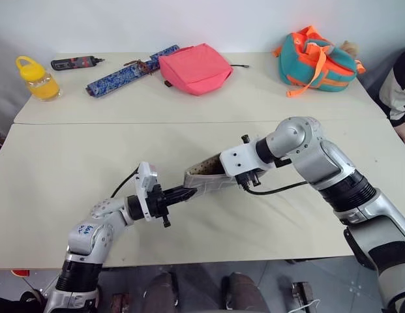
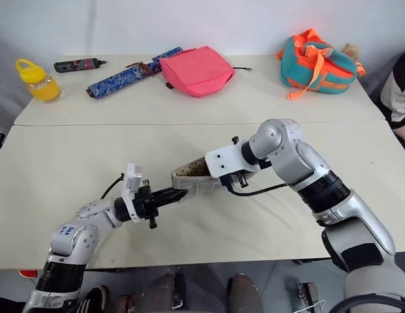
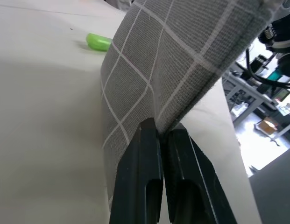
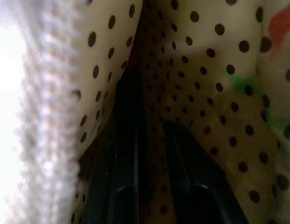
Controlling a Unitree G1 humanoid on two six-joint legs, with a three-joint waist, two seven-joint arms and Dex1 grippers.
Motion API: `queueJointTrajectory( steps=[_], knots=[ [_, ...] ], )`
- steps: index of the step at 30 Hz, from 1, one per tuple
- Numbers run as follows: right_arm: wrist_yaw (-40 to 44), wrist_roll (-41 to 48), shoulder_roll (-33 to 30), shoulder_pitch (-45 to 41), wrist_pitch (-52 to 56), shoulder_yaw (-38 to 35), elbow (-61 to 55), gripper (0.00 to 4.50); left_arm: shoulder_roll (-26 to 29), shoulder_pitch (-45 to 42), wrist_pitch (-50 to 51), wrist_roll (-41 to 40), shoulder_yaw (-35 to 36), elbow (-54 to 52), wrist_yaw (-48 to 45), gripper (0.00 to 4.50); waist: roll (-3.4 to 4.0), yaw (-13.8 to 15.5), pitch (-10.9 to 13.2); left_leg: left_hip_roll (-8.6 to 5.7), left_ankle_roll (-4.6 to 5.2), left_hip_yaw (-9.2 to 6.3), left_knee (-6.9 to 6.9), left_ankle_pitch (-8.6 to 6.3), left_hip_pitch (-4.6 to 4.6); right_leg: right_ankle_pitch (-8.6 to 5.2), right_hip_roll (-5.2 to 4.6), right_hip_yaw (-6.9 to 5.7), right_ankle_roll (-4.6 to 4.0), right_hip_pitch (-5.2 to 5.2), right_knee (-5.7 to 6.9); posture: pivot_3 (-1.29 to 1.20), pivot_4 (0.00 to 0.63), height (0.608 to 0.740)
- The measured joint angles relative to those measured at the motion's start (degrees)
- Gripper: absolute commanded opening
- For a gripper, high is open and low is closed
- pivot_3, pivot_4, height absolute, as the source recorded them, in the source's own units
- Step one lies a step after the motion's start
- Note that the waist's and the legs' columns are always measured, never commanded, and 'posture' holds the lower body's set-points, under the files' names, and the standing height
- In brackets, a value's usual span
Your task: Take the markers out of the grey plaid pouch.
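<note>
The lining's dark dots (image 4: 248, 90) can be seen through the green smear (image 4: 238, 84). I should expect a flat stain on the lining instead of another marker.
The grey plaid pouch (image 1: 205, 177) is held up off the table, mouth raised toward my right hand. My left gripper (image 1: 189, 193) is shut on the pouch's lower end, its black fingers (image 3: 145, 158) pinching the grey fabric (image 3: 159, 70). My right gripper (image 4: 152, 116) reaches down into the pouch's mouth and stands slightly open against the tan dotted lining (image 4: 205, 70). A slim dark stick with a red end, a marker (image 4: 133, 60), lies along one finger. Whether the finger touches it I cannot tell. Green and red blurs show deeper inside.
At the far edge of the table lie a pink pouch (image 1: 194, 68), a long blue patterned case (image 1: 130, 70), a black-and-red tool (image 1: 75, 62), a yellow bottle (image 1: 38, 78) and a teal-orange bag (image 1: 316, 62). A small green thing (image 3: 98, 42) lies beyond the pouch. A person's sleeve (image 1: 398, 91) is at the right edge.
</note>
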Motion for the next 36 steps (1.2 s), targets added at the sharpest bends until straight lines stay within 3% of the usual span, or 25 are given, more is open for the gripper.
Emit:
queueJointTrajectory(
  steps=[11, 16, 25, 29, 36],
  knots=[
    [-3.0, -3.3, 3.0, 1.8, -3.8, 0.1, 3.0, 0.87, -0.1, 0.7, -1.1, 1.0, -0.2, -0.3, 0.2, 0.0, -0.02, -0.3, 0.0, 0.01, -0.01, 0.01, 0.01, 0.0, 0.23, 0.0, 0.01, 0.01, -0.01, 0.21, 0.01, 0.0, 0.15, 0.74],
    [-6.9, -5.7, 5.9, 2.0, -6.3, 0.1, 7.2, 0.87, -0.1, 0.7, -1.4, 1.6, -0.3, -0.3, 0.6, 0.0, -0.06, -0.6, 0.0, 0.02, -0.02, 0.06, -0.15, -0.01, 0.92, -0.03, 0.02, 0.08, -0.06, 0.87, -0.19, 0.0, 0.15, 0.74],
    [-9.1, -7.7, 7.7, 3.1, -8.7, 0.9, 10.1, 0.87, -0.2, 0.9, -1.4, 1.8, -0.5, -1.0, 0.8, 0.0, -0.08, -1.2, -0.1, -0.01, -0.04, 0.05, -0.5, 0.0, 0.99, -0.02, 0.0, 0.05, -0.05, 0.97, -0.53, 0.0, 0.15, 0.74],
    [-8.7, -7.6, 7.9, 3.4, -8.6, 0.4, 10.2, 0.05, -0.2, 0.9, -1.4, 1.9, -0.6, -1.1, 0.9, 0.0, -0.08, -1.2, -0.1, -0.01, -0.04, 0.04, -0.48, 0.0, 0.99, -0.03, 0.0, 0.05, -0.05, 1.0, -0.57, 0.0, 0.15, 0.74],
    [-7.7, -3.8, 7.9, 3.1, -5.8, -3.8, 8.3, 0.05, 0.5, 0.6, -5.3, 4.3, 0.0, -0.8, 1.0, 0.0, -0.08, -1.2, 0.0, -0.02, -0.05, 0.05, -0.56, 0.0, 0.9, -0.02, -0.01, 0.05, -0.05, 0.88, -0.59, 0.0, 0.15, 0.74]
  ],
)
